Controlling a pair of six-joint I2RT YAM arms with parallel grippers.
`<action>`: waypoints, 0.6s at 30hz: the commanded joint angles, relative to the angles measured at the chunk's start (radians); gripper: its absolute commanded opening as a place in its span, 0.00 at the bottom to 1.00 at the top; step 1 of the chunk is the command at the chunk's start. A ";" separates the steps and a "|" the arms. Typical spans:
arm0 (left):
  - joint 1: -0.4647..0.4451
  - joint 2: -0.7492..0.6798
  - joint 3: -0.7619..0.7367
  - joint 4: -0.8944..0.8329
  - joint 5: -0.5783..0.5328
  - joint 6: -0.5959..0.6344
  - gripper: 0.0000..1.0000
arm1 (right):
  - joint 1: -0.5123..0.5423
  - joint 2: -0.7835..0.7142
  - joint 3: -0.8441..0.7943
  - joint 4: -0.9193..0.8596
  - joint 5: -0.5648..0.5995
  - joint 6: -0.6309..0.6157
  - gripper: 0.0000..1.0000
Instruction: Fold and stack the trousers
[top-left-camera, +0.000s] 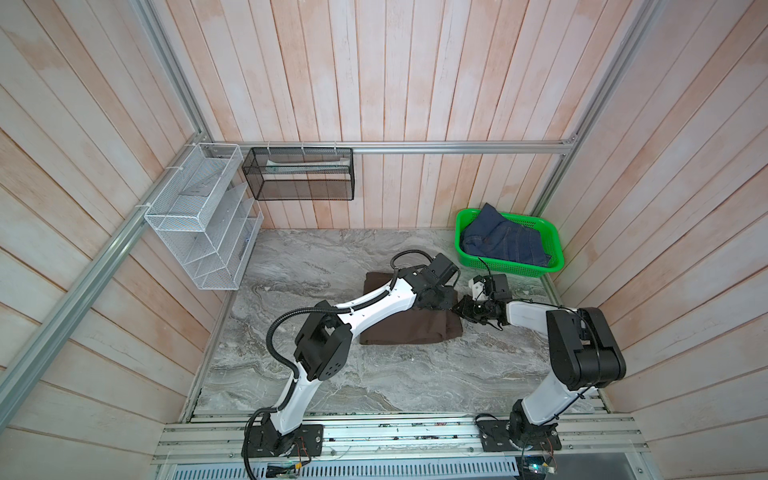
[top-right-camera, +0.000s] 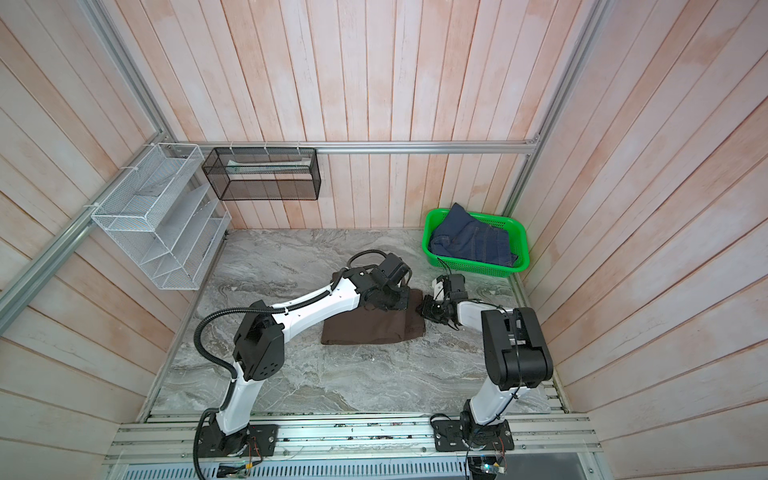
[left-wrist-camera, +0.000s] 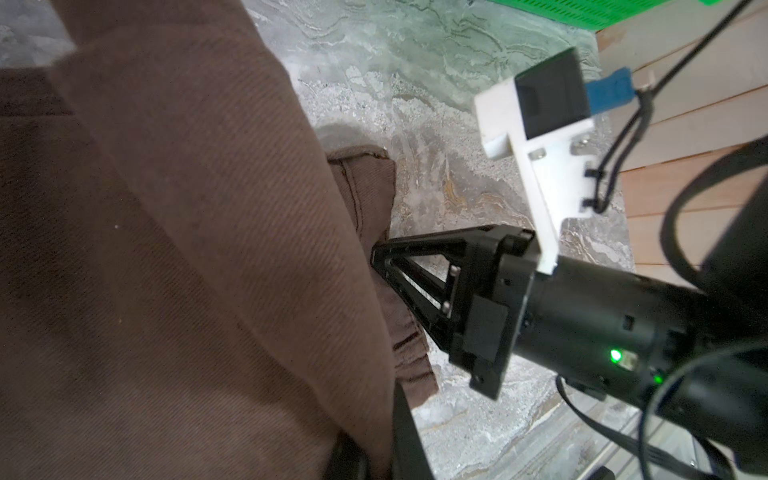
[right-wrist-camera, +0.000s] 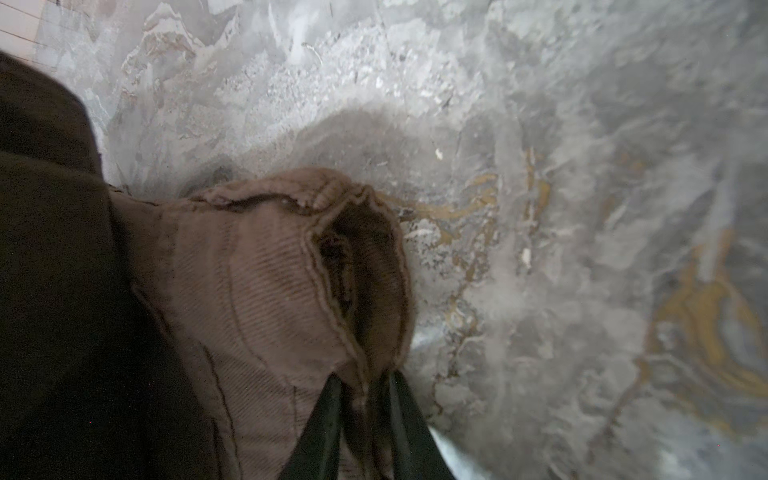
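Observation:
Next, I draw the fold over the trousers' hem beneath with my left gripper while my right gripper keeps it still, as the raised fold stops short.
The trousers lie as a dark brown folded bundle in the middle of the marble table, seen in both top views. My left gripper hangs over their far right part. In the left wrist view the left gripper is shut on a raised fold of the trousers. My right gripper meets the bundle's right edge. In the right wrist view the right gripper is shut on the bunched hem of the trousers, lifted a little off the table. The right gripper's fingertips also show against that edge.
A green basket holding dark blue jeans stands at the back right corner, close behind the right gripper. A white wire rack and a black mesh basket hang on the walls at the back left. Bare table lies in front.

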 joint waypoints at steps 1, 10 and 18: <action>-0.001 0.056 0.073 0.002 -0.024 -0.018 0.00 | 0.012 0.030 -0.038 -0.083 -0.012 -0.013 0.23; -0.002 0.167 0.214 -0.043 -0.005 -0.014 0.00 | 0.012 0.027 -0.035 -0.086 -0.014 -0.017 0.23; -0.002 0.203 0.235 -0.026 0.057 -0.021 0.09 | 0.012 0.025 -0.029 -0.090 -0.013 -0.015 0.23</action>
